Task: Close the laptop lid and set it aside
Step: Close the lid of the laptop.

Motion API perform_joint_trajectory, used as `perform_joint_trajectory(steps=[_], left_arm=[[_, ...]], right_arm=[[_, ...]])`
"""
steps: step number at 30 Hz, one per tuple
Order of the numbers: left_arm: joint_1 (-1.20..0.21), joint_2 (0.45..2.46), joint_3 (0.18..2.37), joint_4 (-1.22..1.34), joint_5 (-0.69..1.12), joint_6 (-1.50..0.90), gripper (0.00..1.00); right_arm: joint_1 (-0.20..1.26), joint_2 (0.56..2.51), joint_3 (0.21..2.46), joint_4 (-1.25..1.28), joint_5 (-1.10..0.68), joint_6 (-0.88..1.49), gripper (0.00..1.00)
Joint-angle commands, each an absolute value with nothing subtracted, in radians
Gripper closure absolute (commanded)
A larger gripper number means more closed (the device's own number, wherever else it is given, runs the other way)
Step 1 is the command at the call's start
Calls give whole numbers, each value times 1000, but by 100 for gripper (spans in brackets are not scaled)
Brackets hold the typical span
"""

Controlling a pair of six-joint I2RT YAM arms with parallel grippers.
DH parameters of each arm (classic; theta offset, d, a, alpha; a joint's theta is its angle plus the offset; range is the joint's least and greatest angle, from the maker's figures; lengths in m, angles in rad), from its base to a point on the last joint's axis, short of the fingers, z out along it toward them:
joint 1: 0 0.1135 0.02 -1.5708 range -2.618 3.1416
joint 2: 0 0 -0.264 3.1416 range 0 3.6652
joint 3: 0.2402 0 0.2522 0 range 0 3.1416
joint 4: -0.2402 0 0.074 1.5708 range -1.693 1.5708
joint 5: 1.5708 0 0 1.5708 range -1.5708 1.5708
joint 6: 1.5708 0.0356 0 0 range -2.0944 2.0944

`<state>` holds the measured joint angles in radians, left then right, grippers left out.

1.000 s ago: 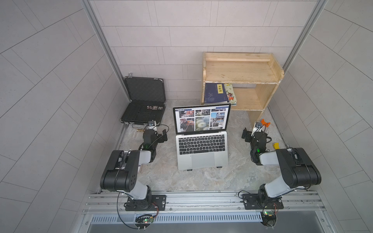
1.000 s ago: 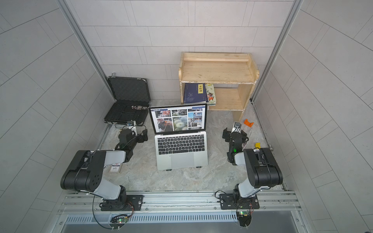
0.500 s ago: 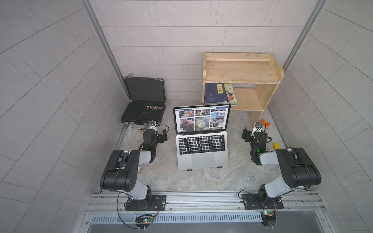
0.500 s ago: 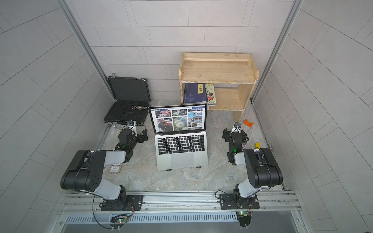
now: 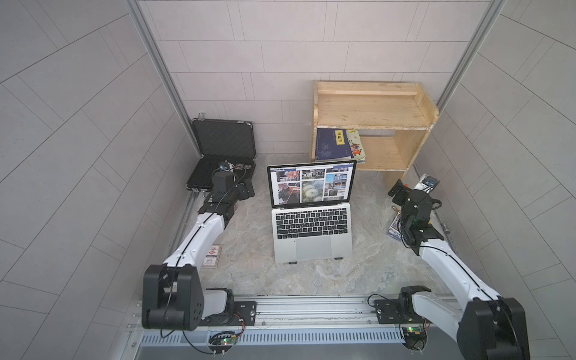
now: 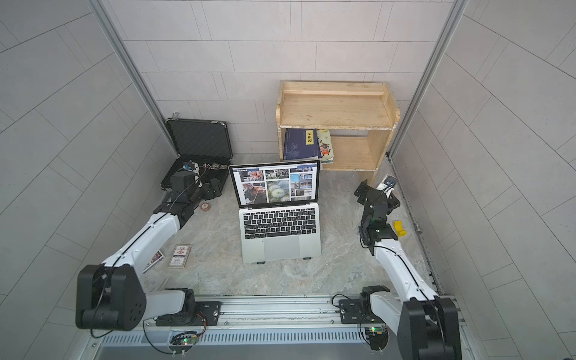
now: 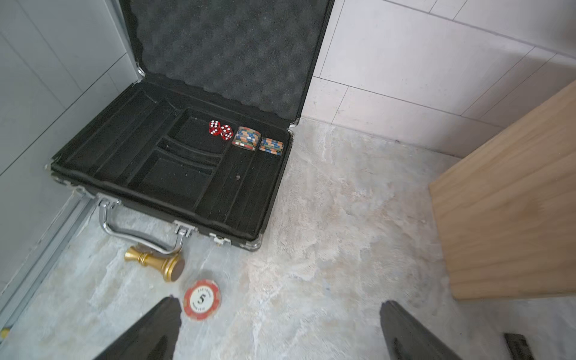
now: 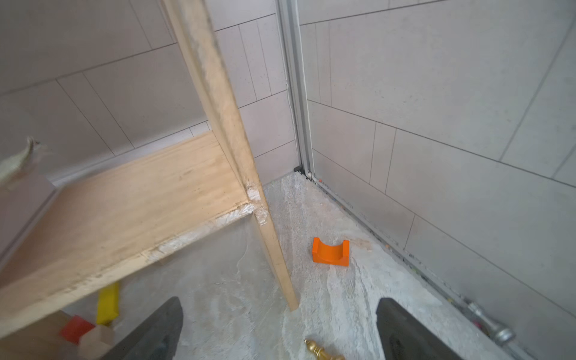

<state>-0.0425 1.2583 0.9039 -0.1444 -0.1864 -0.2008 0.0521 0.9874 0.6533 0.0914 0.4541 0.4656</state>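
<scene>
The open black briefcase beside the laptop lid is in front of my left gripper, so next I lift both grippers and turn them inward to the laptop lid's top corners.
The laptop sits open in the middle of the marble table in both top views, its back raised on a black folding stand whose small lips show at the front. The laptop lid stands upright with the lit screen facing the arms. My left gripper hangs open to the left of the lid, over bare table, holding nothing. My right gripper is open to the right of the laptop, near the shelf's leg, and also empty. Neither gripper touches the laptop.
An open black briefcase with dice and chips lies at the back left. A wooden shelf with books stands at the back right. A red chip, gold chess pieces, card boxes, an orange block and a yellow block lie about.
</scene>
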Motion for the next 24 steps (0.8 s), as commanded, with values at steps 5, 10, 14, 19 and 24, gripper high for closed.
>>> perform_joint_trajectory(steps=[5,10,14,19,24], left_arm=[[-47,1071,1049,-450,-38,-465,0],[-47,1026,1245,-620,96,-569,0],[-47,1049,1416,-751,227,-635,0],[-47,1110,1581,-857,301,-688,0],[-47,1175,1661,-907,354,-701,0]], right_arm=[[50,912,904,-449,288,668,3],[50,905,1076,-567,108,726,4],[57,968,1255,-664,-51,775,6],[106,1071,1468,-770,-144,795,0],[198,1153,1599,-824,-149,770,0]])
